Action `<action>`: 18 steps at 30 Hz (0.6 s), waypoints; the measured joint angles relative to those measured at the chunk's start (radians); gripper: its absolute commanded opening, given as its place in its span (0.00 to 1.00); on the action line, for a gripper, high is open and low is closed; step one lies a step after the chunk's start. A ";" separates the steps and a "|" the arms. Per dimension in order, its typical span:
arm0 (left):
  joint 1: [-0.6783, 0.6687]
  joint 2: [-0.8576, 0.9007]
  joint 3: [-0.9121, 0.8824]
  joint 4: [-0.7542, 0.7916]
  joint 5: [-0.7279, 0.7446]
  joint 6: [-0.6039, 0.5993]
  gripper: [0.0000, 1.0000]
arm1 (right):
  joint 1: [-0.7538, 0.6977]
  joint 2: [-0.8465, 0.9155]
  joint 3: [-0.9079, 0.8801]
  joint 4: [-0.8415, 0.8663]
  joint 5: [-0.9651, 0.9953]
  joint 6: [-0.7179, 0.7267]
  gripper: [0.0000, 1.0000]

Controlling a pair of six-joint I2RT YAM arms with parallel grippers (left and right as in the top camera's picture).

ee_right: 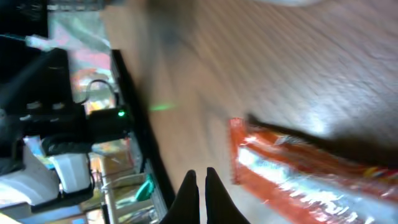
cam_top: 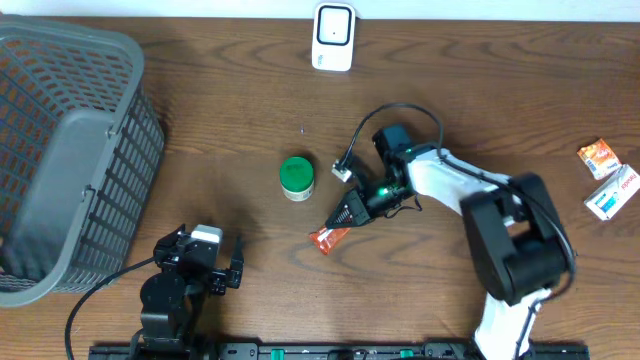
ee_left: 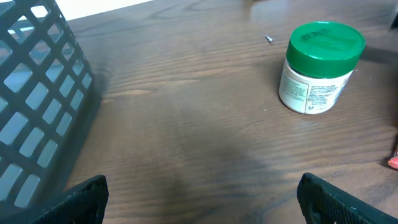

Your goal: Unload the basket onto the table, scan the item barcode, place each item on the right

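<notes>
My right gripper needs to back away, as its fingers are shut beside the orange snack packet, then open and close across the packet's end before scanning.
An orange snack packet lies flat on the wooden table in front of the middle. My right gripper hangs just above its far end, tilted down toward it. In the right wrist view the two black fingers are pressed together with nothing between them, and the packet lies just to their right, blurred. A white scanner stands at the table's far edge. My left gripper rests near the front left with its fingers wide apart over bare wood.
A white jar with a green lid stands upright left of the right gripper, also seen in the left wrist view. A grey mesh basket fills the left side. Two small packets lie at the right edge.
</notes>
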 measured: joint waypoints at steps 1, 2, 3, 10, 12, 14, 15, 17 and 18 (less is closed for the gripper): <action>0.000 0.000 0.000 0.000 0.000 0.000 0.98 | 0.002 0.027 -0.003 0.031 0.005 0.020 0.01; 0.000 0.000 0.000 0.000 0.000 0.000 0.98 | 0.005 0.058 -0.004 0.066 0.019 0.050 0.01; 0.000 0.000 0.000 0.000 0.000 0.000 0.98 | 0.008 0.080 -0.004 0.088 0.027 0.076 0.01; 0.000 0.000 0.000 0.000 0.000 0.000 0.98 | 0.048 0.120 0.010 0.109 0.030 0.199 0.01; 0.000 0.000 0.000 0.000 0.000 0.000 0.98 | 0.049 0.117 0.012 0.096 0.037 0.207 0.01; 0.000 0.000 0.000 0.000 0.000 0.000 0.98 | 0.051 0.101 0.010 0.074 0.061 0.212 0.01; 0.000 0.000 0.000 0.000 0.000 0.000 0.98 | 0.051 0.092 0.008 0.064 0.073 0.214 0.01; 0.000 0.000 0.000 0.000 0.000 0.000 0.98 | 0.052 0.058 0.000 0.045 0.107 0.219 0.01; 0.000 0.000 0.000 0.000 0.000 0.000 0.98 | 0.052 0.027 -0.004 0.033 0.122 0.219 0.01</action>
